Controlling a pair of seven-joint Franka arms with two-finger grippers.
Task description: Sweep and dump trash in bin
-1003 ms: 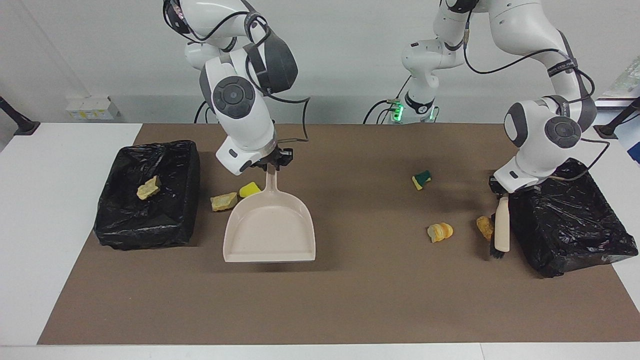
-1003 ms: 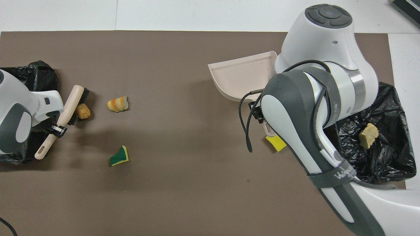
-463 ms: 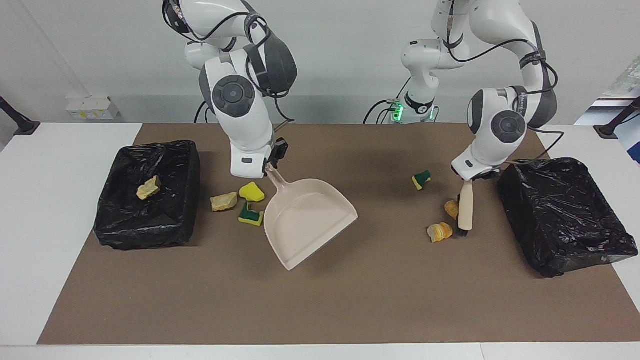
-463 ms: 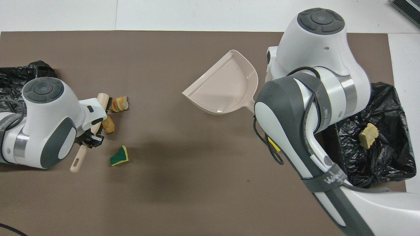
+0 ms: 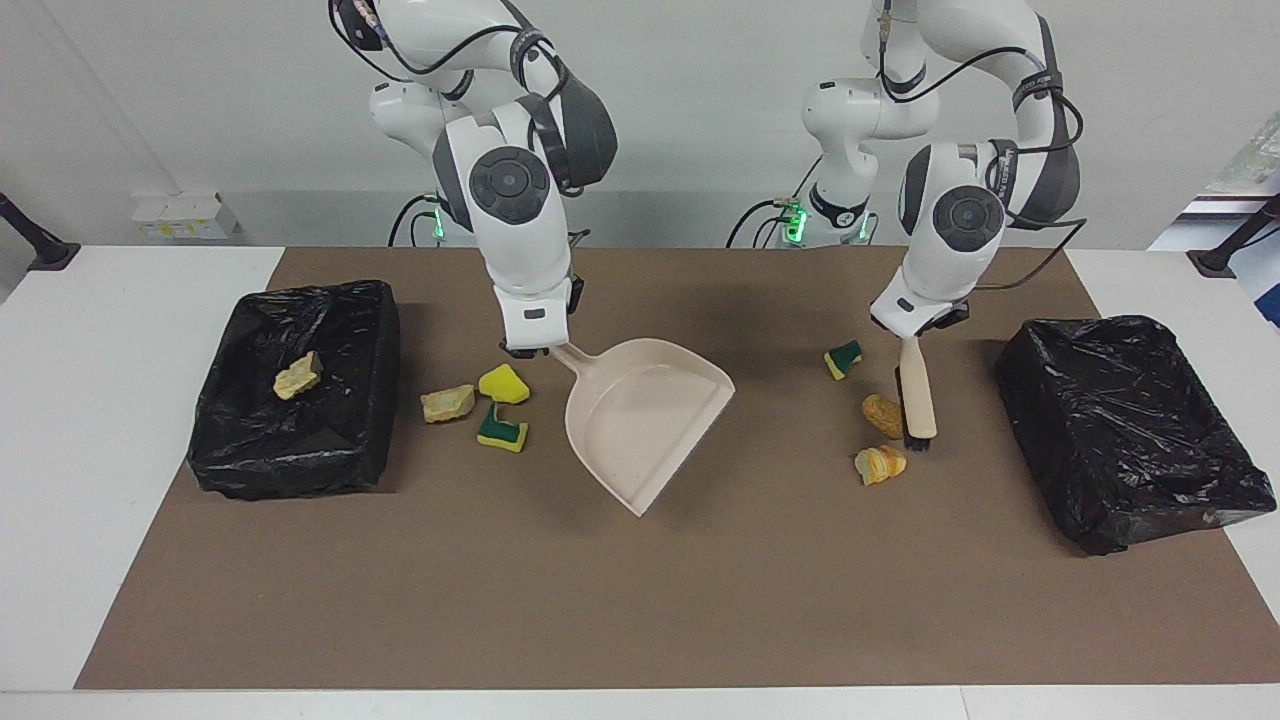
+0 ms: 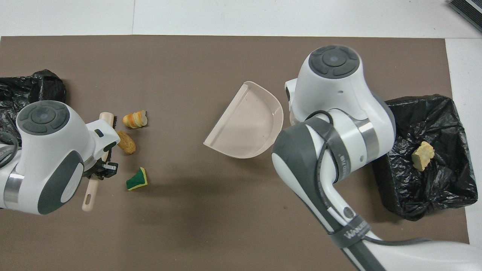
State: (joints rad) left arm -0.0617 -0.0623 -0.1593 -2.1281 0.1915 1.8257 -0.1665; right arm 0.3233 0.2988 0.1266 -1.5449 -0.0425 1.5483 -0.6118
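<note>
Next, my left gripper sweeps toward the dustpan while my right gripper straightens the dustpan, because the brush is behind the orange-brown lump (image 6: 127,142) and the dustpan's opening (image 6: 227,113) is at a slant.
My right gripper (image 5: 545,348) is shut on the handle of the beige dustpan (image 5: 640,420), which it holds low over the middle of the mat; the pan also shows in the overhead view (image 6: 246,122). My left gripper (image 5: 915,335) is shut on the brush (image 5: 917,395), bristles down on the mat. An orange-brown lump (image 5: 882,415) lies against the brush. A striped bread-like lump (image 5: 880,463) and a green-yellow sponge piece (image 5: 844,358) lie close by. A tan chunk (image 5: 447,402), a yellow sponge piece (image 5: 503,383) and a green-yellow piece (image 5: 502,428) lie beside the dustpan.
A black-lined bin (image 5: 320,440) at the right arm's end holds one tan chunk (image 5: 298,375). A second black-lined bin (image 5: 1130,430) stands at the left arm's end. Everything rests on a brown mat (image 5: 700,600) on the white table.
My left arm has swept the brush away from its bin toward the middle, pushing the orange-brown lump along. My right arm has turned the dustpan and carried it toward the middle.
</note>
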